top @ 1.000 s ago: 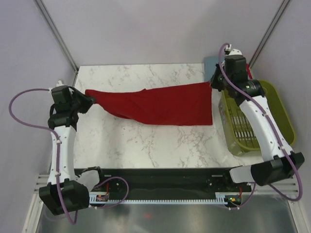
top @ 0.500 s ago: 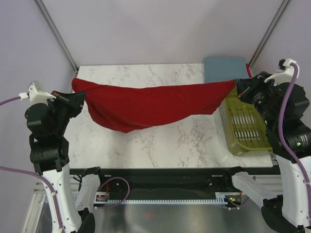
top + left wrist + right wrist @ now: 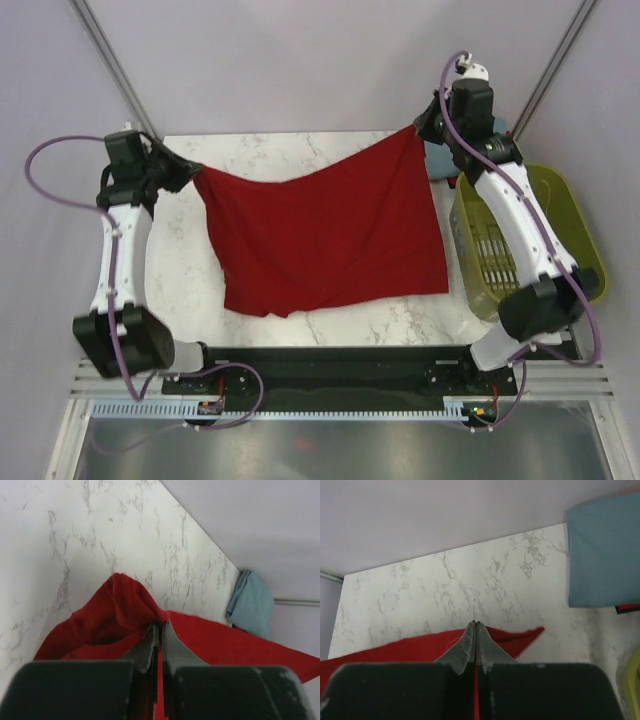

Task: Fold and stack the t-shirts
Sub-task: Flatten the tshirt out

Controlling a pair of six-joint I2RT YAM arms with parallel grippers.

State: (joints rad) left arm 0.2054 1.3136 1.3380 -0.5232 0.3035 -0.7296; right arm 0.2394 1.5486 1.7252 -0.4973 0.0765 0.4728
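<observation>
Next, I swing my right gripper back and lower its corner of the t-shirt at the near side [image 3: 416, 262] before folding, because the dark red t-shirt's loose end [image 3: 345, 292] hangs toward the near edge.
The dark red t-shirt [image 3: 325, 235] is spread wide over the marble table, held up by its two far corners and draping toward the near edge. My left gripper [image 3: 190, 172] is shut on its far left corner [image 3: 132, 605]. My right gripper [image 3: 420, 130] is shut on its far right corner [image 3: 520, 634]. The slate blue-grey t-shirt [image 3: 602, 552] lies folded at the far right corner of the table, mostly hidden behind the right arm in the top view; it also shows in the left wrist view [image 3: 252, 602].
An olive-green slatted basket [image 3: 570, 215] stands at the table's right edge beside the right arm. The marble table [image 3: 280, 150] ends at purple walls at the back and sides. Bare marble shows along the far edge and at the left.
Both grippers have swung from high and wide to the far edge of the table. The red shirt went from a hanging strip to spread over the tabletop.
</observation>
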